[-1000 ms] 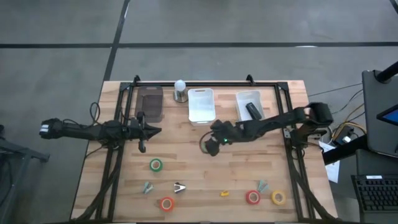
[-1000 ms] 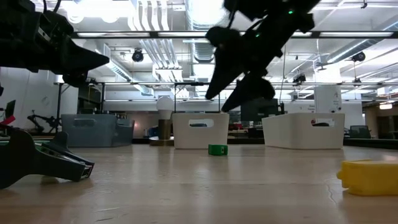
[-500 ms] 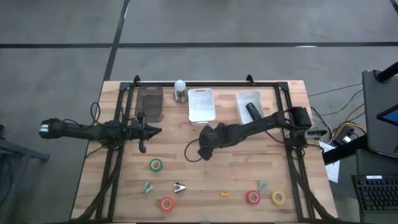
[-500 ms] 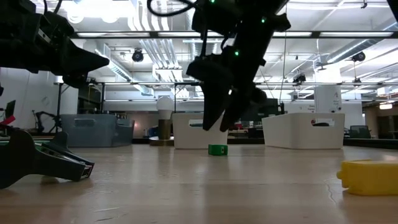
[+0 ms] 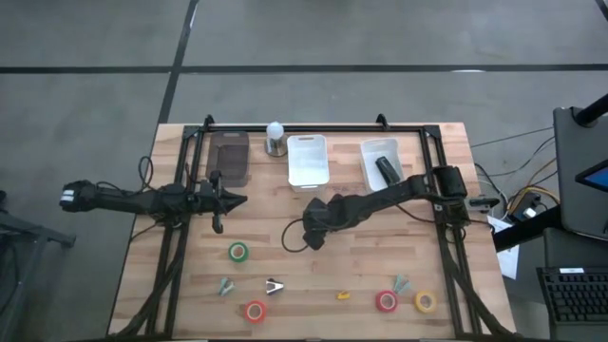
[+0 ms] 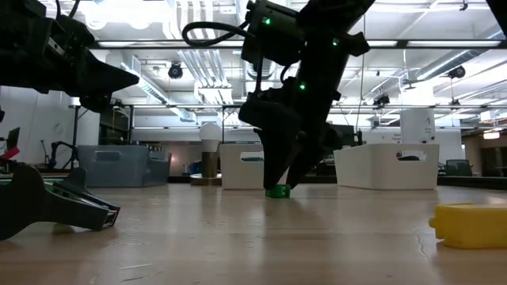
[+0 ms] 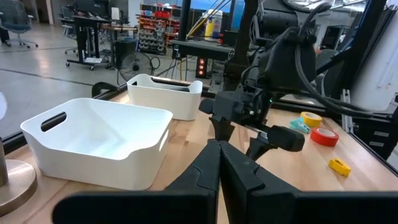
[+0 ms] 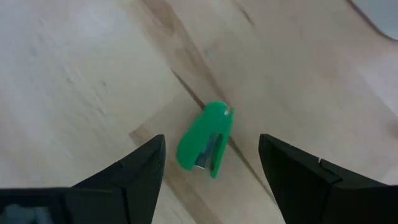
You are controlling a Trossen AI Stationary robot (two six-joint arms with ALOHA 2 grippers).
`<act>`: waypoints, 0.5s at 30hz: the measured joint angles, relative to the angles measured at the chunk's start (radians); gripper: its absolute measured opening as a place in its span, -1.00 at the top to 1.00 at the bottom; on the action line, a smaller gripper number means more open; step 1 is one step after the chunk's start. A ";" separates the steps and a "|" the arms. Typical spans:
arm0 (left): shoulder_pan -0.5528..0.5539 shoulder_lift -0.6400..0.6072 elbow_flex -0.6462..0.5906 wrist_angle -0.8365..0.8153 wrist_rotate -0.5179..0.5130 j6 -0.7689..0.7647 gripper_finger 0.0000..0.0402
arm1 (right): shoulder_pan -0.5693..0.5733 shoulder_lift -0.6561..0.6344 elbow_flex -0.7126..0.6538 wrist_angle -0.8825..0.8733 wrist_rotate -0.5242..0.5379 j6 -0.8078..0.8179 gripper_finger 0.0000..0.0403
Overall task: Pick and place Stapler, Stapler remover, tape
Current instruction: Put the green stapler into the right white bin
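The green stapler's arms [image 8: 202, 139] have a wedge-shaped gap [image 8: 208, 152] between them, so they will press closer together when I grip and carry the stapler.
A small green stapler [image 8: 203, 148] lies flat on the wood table, also seen in the low view [image 6: 277, 191]. My right gripper [image 8: 211, 142] [image 5: 312, 237] hangs steeply over it, open, one finger on either side and apart from it. In the high view the gripper hides the stapler. Left of the stapler lies the green tape [image 5: 237, 252], and near the front edge lie an orange-red tape [image 5: 255, 311], a red tape [image 5: 386, 301] and a yellow tape [image 5: 426, 302], with small claw-shaped stapler removers [image 5: 275, 286] among them. My left gripper [image 5: 237, 199] waits shut and level at the table's left.
At the far edge stand a dark tray [image 5: 229, 157], a white bin [image 5: 307, 160] and a second white bin [image 5: 380, 161] with a dark object inside. A yellow piece [image 5: 343, 295] lies near the front. Bare wood surrounds the stapler.
My right gripper has come down toward the table and a little toward its left and near edges, tipping more steeply downward, until its open fingers stand around the green stapler. The stapler has not moved.
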 joint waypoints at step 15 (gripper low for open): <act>0.000 0.001 0.000 0.000 0.000 0.000 0.94 | 0.000 0.027 -0.005 0.035 0.003 -0.013 0.04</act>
